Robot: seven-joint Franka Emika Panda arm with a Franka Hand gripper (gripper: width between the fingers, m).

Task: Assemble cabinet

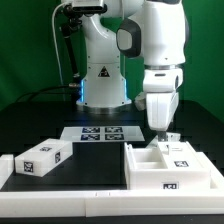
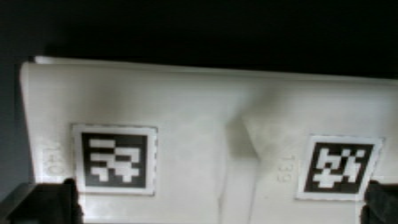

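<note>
My gripper is going to carry the white panel [image 2: 192,135] over. The cabinet body has an open gap [image 1: 144,157] beside its tagged top, so I expect the panel to cover that gap then.
The large white cabinet body [image 1: 165,172] lies at the exterior view's right, open side up, with a tag on its front. A smaller white tagged panel [image 1: 173,148] rests on its far edge. My gripper [image 1: 159,131] hangs straight down just above that panel. In the wrist view the white panel [image 2: 214,120] with two tags fills the frame, and the gripper [image 2: 215,205] is open, with dark fingers [image 2: 48,200] far apart at either side of it. A white tagged box piece [image 1: 40,158] lies at the exterior view's left.
The marker board [image 1: 100,133] lies flat in front of the robot base. A long low white border rail [image 1: 60,196] runs along the front edge. The table is covered in black cloth.
</note>
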